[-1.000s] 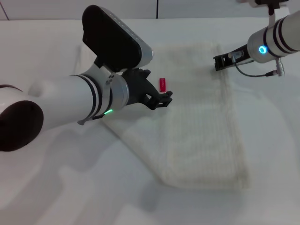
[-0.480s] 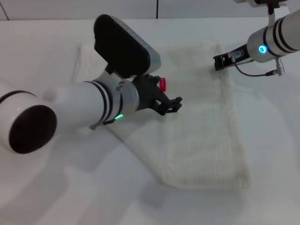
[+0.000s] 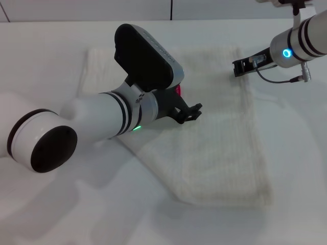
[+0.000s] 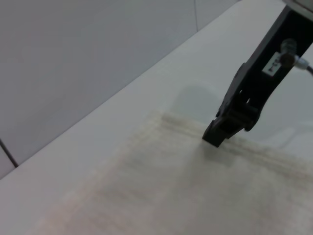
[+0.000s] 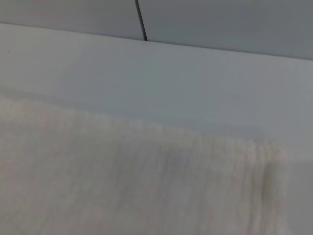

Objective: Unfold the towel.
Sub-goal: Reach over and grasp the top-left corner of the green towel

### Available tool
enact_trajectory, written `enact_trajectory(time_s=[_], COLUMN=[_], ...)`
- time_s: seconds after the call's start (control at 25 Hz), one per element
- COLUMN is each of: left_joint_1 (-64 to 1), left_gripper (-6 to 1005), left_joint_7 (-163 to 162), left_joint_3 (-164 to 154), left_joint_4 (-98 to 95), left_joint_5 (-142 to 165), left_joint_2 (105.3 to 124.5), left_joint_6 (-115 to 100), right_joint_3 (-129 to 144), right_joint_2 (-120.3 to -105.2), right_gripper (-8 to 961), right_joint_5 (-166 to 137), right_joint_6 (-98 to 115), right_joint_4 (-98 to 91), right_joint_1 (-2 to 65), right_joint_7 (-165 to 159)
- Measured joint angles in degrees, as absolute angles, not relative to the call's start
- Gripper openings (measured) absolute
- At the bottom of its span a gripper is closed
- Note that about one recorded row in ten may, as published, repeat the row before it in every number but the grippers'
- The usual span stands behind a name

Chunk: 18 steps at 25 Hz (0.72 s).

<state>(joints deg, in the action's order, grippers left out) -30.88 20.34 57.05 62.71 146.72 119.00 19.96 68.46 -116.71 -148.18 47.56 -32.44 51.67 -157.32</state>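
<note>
My left gripper keeps moving down next to the red tag [image 3: 178, 90] and closes on the cloth there, while my right gripper presses the towel's ridged edge [image 3: 246, 88].
The cream-white ribbed towel [image 3: 225, 148] lies flat on the white table. Its right part looks thicker, like a doubled layer. A small red tag [image 3: 178, 91] peeks out beside my left wrist. My left gripper [image 3: 191, 112] hovers low over the towel's middle, just right of the tag. My right gripper [image 3: 236, 69] sits at the towel's far right corner. In the left wrist view the right gripper [image 4: 215, 138] looks shut, its dark tip pressed onto the towel's [image 4: 161, 196] ridged far edge. The right wrist view shows only the towel [image 5: 122, 186], table and wall.
The white table [image 3: 61, 204] surrounds the towel, with bare surface at the front left and along the right side. A grey wall [image 5: 220, 24] rises behind the table's far edge. My left forearm [image 3: 102, 120] covers the towel's left part.
My left arm has shifted slightly to the right over the towel, keeping its gripper beside the red tag. The tag and the right arm have stayed put.
</note>
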Motion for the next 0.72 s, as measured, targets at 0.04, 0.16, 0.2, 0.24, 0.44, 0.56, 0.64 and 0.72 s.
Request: enact_trajectory(time_s=[0.04, 0.16, 0.2, 0.24, 0.44, 0.56, 0.64, 0.72], left_joint_1=[-31.2, -32.3, -32.8, -33.2, -34.0, -34.5, -34.7, -35.1], left_gripper=[769, 769, 769, 769, 768, 767, 767, 767], left_joint_7=[20.3, 20.0, 19.7, 19.4, 18.5, 18.2, 18.2, 18.2], left_joint_3=[57.0, 57.0, 57.0, 57.0, 56.6, 56.4, 56.4, 56.2], left_joint_4=[62.0, 60.0, 59.2, 58.6, 56.7, 55.7, 55.2, 54.7], left_joint_5=[146.7, 146.7, 146.7, 146.7, 146.7, 146.7, 146.6, 146.1], left_joint_2=[119.01, 119.05, 119.07, 119.08, 119.09, 119.09, 119.09, 119.09], left_joint_6=[19.5, 19.2, 19.2, 19.2, 18.8, 18.4, 18.4, 18.4], right_joint_3=[68.5, 68.5, 68.5, 68.5, 68.5, 68.5, 68.5, 68.5], right_joint_2=[-116.72, -116.79, -116.81, -116.83, -117.17, -117.26, -117.29, -117.33], right_gripper=[-1, 0, 0, -1, -1, -1, -1, -1], right_joint_5=[-148.2, -148.2, -148.2, -148.2, -148.2, -148.2, -148.2, -148.2], right_joint_6=[47.7, 47.8, 47.8, 47.8, 48.3, 48.3, 48.3, 48.3], right_joint_4=[-32.6, -32.6, -32.7, -32.9, -34.0, -34.1, -34.1, -34.1], right_joint_1=[51.6, 51.6, 51.6, 51.6, 51.4, 51.3, 51.3, 51.3], right_joint_7=[-157.3, -157.3, -157.3, -157.3, -157.3, -157.3, -157.3, -157.3])
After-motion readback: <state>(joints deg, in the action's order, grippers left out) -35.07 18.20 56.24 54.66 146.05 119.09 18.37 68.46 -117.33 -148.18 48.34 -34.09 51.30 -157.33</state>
